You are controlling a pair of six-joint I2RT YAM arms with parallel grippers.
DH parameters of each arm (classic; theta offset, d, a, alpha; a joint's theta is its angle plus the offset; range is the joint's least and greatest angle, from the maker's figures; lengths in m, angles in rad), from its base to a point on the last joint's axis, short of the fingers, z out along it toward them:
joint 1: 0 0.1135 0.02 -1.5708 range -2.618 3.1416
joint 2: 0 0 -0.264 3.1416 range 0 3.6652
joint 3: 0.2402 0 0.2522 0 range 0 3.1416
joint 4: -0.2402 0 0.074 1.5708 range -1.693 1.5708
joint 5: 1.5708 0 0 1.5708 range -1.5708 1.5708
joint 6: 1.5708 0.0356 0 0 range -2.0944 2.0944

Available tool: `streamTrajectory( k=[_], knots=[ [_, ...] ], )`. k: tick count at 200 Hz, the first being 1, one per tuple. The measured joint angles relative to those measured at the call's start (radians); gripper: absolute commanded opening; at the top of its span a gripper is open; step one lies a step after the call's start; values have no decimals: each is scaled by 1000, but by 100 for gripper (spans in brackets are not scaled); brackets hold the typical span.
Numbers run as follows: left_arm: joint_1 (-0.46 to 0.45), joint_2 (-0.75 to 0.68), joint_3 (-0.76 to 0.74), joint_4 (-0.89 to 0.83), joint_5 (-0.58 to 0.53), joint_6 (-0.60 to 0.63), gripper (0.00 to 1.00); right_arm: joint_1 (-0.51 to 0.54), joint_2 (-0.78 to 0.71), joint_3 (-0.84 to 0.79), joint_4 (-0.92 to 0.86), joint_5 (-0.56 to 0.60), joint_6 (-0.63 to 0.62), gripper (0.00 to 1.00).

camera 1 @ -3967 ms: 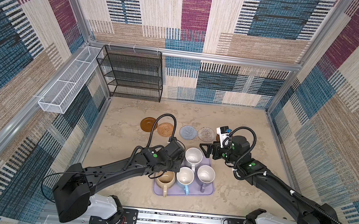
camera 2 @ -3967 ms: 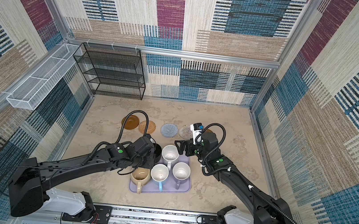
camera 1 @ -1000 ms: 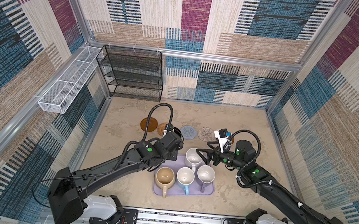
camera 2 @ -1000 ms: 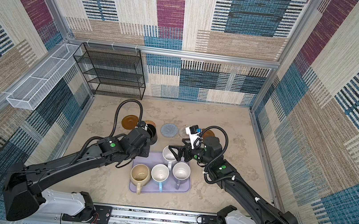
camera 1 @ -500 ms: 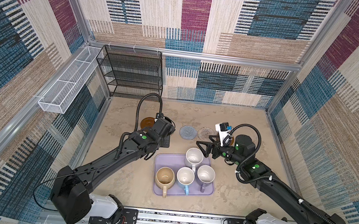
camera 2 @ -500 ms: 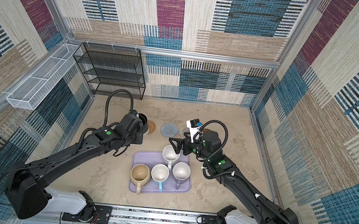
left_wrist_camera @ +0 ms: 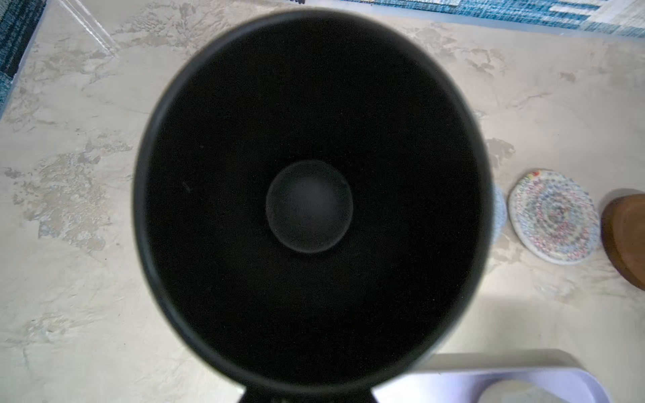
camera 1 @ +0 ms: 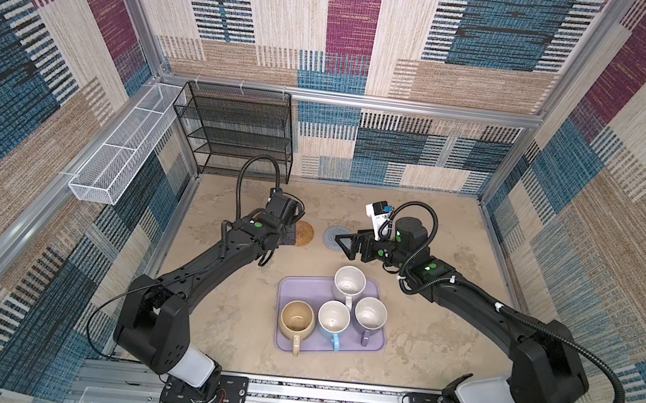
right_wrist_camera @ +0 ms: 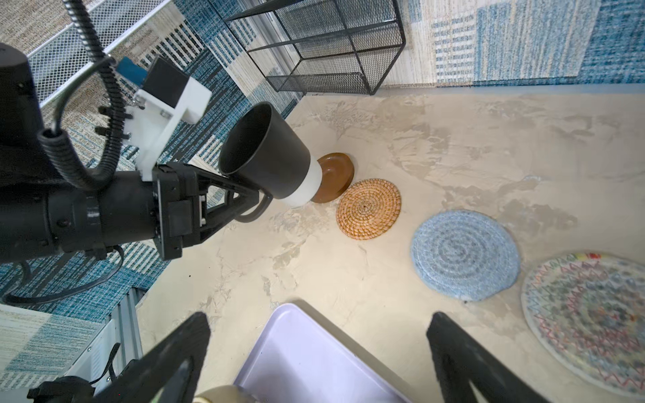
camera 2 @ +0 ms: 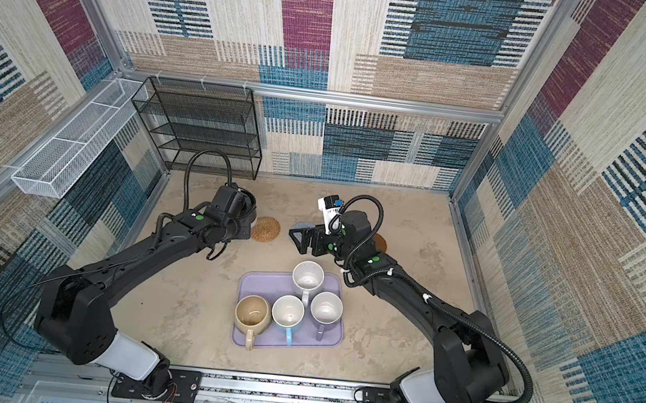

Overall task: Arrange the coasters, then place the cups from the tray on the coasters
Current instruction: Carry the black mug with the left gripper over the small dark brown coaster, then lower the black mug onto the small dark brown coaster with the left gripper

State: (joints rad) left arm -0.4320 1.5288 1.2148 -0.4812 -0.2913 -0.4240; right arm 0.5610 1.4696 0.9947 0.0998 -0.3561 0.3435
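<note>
The black cup's pale base (right_wrist_camera: 303, 187) faces down toward the brown coaster (right_wrist_camera: 337, 176) next to the rattan coaster, so my left gripper should keep lowering the cup until it stands flat there.
My left gripper (right_wrist_camera: 246, 201) is shut on the handle of the black cup (right_wrist_camera: 268, 157). The cup hangs tilted, its pale base just over the edge of a brown coaster (right_wrist_camera: 336, 172). In the left wrist view the cup's dark inside (left_wrist_camera: 310, 206) fills the frame. A tan rattan coaster (right_wrist_camera: 368, 208), a blue-grey one (right_wrist_camera: 466, 254) and a white-grey one (right_wrist_camera: 586, 321) follow in a row; a second brown one (camera 2: 380, 242) ends it. The lavender tray (camera 1: 302, 288) holds the speckled white (camera 1: 349, 283), beige (camera 1: 297, 320), light blue (camera 1: 334, 319) and lavender (camera 1: 370, 315) cups. My right gripper (right_wrist_camera: 319, 319) hangs open and empty behind the tray, by the blue-grey coaster.
A black wire shelf (camera 1: 237, 133) stands at the back left against the wall. A white wire basket (camera 1: 117, 160) hangs on the left wall. The left arm stretches over the floor left of the tray, the right arm along the tray's right side.
The left arm has carried the black cup off the tray, back and to the left, to the far-left brown coaster. The right gripper has drawn back a little from the speckled cup, still open.
</note>
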Motion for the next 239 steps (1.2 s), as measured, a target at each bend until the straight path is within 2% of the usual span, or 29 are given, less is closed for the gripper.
streamTrajectory(
  k=[114, 165, 239],
  knots=[
    [140, 237, 93, 39, -18, 34, 0, 5, 272, 195, -3, -34, 0, 100],
    [187, 296, 98, 43, -1, 33, 0, 14, 332, 233, 1, -56, 22, 100],
    [194, 334, 116, 92, 30, 34, 0, 31, 369, 273, -5, -55, 22, 100]
  ],
)
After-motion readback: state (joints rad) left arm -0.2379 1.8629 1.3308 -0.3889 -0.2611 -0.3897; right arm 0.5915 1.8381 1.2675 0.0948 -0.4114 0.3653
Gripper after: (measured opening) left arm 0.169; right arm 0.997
